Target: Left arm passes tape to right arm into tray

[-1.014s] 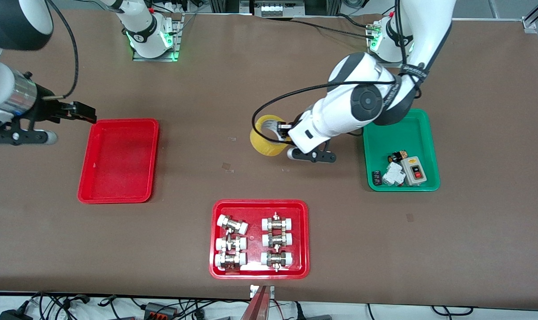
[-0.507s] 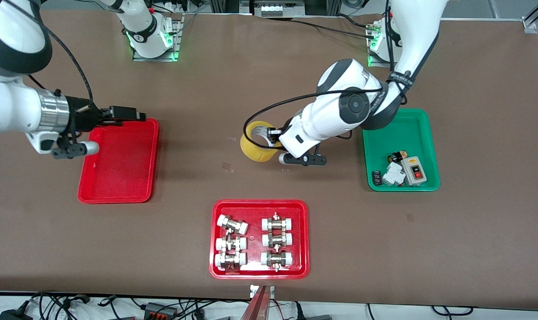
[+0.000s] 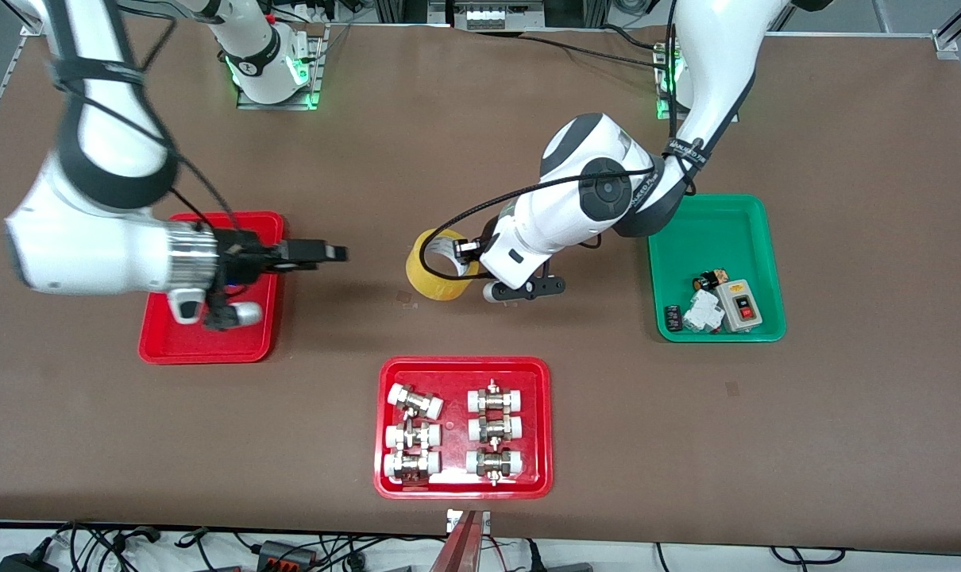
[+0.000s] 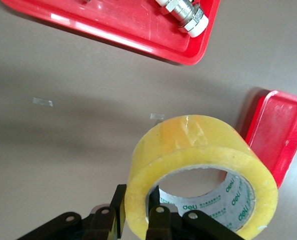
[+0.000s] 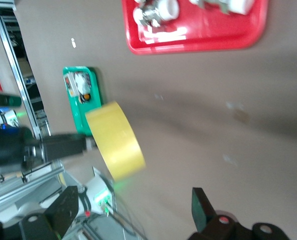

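Note:
I can see that the plain red tray's bottom [image 3: 204, 343] looks clear around the arm above it, so I should expect its hidden part [image 3: 196, 267] to be empty as well.
The yellow tape [image 3: 433, 278] is in my left gripper [image 3: 466, 248], which is shut on the roll's wall with one finger inside the core and one outside. It is held above the table's middle. The left wrist view shows the tape [image 4: 198, 165] and the gripper [image 4: 138, 215] close up. My right gripper [image 3: 333, 253] is open and empty, over bare table between the plain red tray [image 3: 159, 338] and the tape, a short gap from the roll. Its arm covers part of the tray. The right wrist view shows the tape [image 5: 116, 142] ahead of the wide-spread fingers [image 5: 201, 207].
A red tray with metal fittings [image 3: 382, 429] lies nearer to the front camera, at mid table. A green tray [image 3: 715, 230] with small electrical parts lies toward the left arm's end. Both arm bases stand along the table's back edge.
The left arm has carried the tape toward the right arm's end of the table. The right arm has swung in over the plain red tray, its open gripper now pointing at the tape.

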Controlling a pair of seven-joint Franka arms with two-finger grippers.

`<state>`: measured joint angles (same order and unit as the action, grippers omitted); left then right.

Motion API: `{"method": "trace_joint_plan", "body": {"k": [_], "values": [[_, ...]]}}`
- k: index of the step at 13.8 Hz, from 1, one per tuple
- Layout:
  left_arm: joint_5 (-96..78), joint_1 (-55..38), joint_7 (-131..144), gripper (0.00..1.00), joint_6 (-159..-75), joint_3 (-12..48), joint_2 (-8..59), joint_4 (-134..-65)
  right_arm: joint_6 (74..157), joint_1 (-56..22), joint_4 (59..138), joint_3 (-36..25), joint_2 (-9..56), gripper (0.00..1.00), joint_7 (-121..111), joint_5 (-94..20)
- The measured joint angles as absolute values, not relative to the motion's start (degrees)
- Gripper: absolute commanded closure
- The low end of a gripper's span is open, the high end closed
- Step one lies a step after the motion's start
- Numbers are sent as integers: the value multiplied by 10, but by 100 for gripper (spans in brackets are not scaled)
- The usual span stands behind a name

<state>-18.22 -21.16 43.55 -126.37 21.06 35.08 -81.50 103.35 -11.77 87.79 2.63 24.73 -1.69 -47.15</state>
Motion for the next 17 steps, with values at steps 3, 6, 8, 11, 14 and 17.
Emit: {"method": "trace_joint_plan", "body": {"k": [3,6,8,11,14,17], "values": [[-183,-221,468,99,-1265,211,358,-802,1118,-167,877,27,271,0,-18,-485],[-183,-226,472,99,-1265,211,362,-798,1152,-190,877,27,282,0,-18,-485],[-182,-226,469,99,-1274,209,364,-798,1155,-194,877,27,284,0,-20,-485],[-163,-222,408,99,-1287,204,365,-796,1155,-195,877,27,287,0,-45,-485],[-156,-216,378,99,-1296,202,365,-794,1155,-197,877,27,295,0,-76,-486],[-144,-216,365,99,-1317,202,367,-794,1155,-197,876,27,295,42,-78,-486]]}}
